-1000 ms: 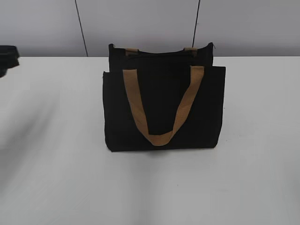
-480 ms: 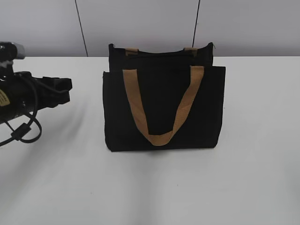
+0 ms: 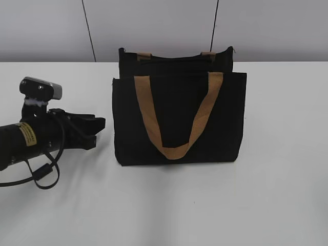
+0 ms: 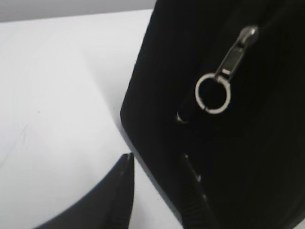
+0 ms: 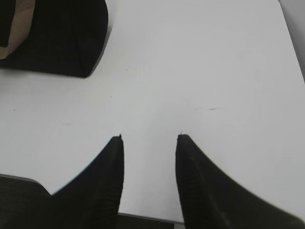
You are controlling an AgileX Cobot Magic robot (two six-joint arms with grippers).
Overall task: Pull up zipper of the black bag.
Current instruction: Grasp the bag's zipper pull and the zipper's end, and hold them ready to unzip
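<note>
The silver ring [image 4: 213, 93] is hanging down the side of the bag, so I expect the black fabric tab [image 4: 189, 109] to pull the ring up along with it when I lift.
The black bag [image 3: 179, 118] stands upright mid-table, its tan straps [image 3: 177, 149] hanging down the front. My left gripper [image 3: 97, 130] is open and empty, just left of the bag's left side. In the left wrist view the bag [image 4: 248, 157] fills the right. The zipper's silver pull tab [image 4: 233, 59] with a ring [image 4: 213, 93] hangs on it above my open jaws [image 4: 156, 156]; one finger lies over the bag's edge. My right gripper [image 5: 149, 137] is open and empty over bare table, with the bag's corner [image 5: 62, 38] far upper left. It is out of the exterior view.
The white table [image 3: 61, 205] runs all round the bag. A grey panelled wall [image 3: 154, 25] stands close behind it. The left arm's cable [image 3: 43, 174] loops down onto the table at the left.
My left arm has come in from the left edge and moved right and down towards the bag's left side. The bag has not moved.
</note>
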